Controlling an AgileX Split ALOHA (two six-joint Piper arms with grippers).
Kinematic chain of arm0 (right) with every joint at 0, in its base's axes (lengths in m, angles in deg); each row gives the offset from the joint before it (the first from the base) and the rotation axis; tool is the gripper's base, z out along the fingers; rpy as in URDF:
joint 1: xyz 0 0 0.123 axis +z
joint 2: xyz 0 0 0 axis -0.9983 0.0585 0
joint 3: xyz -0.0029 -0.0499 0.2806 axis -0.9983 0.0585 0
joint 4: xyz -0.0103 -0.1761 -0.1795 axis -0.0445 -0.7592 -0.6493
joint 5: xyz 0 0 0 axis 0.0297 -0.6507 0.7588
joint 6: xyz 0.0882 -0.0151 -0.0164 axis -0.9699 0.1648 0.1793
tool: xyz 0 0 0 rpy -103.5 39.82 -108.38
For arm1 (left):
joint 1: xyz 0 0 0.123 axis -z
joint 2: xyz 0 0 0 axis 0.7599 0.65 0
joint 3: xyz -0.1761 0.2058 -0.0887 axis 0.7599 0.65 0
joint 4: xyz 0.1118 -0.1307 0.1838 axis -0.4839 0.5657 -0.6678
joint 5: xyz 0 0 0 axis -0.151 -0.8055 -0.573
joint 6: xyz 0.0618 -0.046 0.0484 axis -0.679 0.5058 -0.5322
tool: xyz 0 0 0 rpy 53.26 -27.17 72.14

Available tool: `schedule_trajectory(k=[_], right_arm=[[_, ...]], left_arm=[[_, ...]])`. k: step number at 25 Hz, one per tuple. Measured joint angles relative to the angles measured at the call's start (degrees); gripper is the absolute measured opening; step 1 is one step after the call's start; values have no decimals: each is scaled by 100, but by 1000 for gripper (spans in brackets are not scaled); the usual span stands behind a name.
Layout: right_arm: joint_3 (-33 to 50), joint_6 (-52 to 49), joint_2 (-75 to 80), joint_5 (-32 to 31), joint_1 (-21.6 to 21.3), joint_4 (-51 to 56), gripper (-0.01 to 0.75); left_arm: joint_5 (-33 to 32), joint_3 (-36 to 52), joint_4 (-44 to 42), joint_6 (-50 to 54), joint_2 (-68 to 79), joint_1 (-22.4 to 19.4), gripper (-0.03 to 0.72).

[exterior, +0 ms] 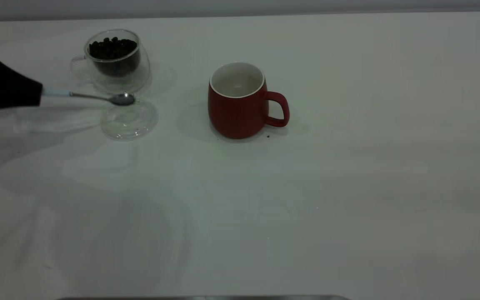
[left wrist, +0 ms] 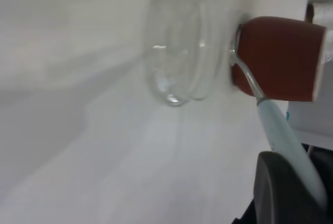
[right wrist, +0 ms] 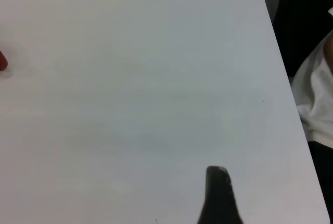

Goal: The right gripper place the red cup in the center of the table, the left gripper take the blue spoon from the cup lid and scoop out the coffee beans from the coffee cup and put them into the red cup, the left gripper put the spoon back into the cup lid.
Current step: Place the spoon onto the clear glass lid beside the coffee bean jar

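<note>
The blue spoon's bowl (exterior: 123, 99) faces up over the cup lid (exterior: 129, 120), so my left gripper keeps moving forward and down and lets go once the bowl rests there.
The red cup (exterior: 238, 102) stands upright near the table's (exterior: 348, 187) middle, handle to the right, its inside showing white. At the back left, the clear coffee cup (exterior: 115, 58) holds dark coffee beans (exterior: 112, 47). The clear cup lid (exterior: 128, 118) lies flat just in front of it. My left gripper (exterior: 39, 93) comes in from the left edge, shut on the pale handle of the blue spoon (exterior: 98, 97). The spoon's metal bowl hovers over the lid's far rim. The left wrist view shows the spoon (left wrist: 281, 130), lid (left wrist: 179, 52) and red cup (left wrist: 281, 57). Of my right gripper, one finger (right wrist: 218, 193) shows over bare table.
One loose bean (exterior: 268, 136) lies on the table by the red cup's handle. In the right wrist view the table's edge (right wrist: 281, 73) runs past white cloth (right wrist: 315, 104) and a dark shape beyond it. A sliver of the red cup (right wrist: 2, 60) shows at that view's border.
</note>
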Motion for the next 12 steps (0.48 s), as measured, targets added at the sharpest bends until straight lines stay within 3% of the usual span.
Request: schedule_trajectory(k=[4, 12], right_arm=[[0, 0, 0, 0, 0, 0, 573], [0, 0, 0, 0, 0, 0, 573]], left_arm=[[151, 0, 120, -142, 112, 62, 126], [707, 0, 261, -316, 112, 580, 126]])
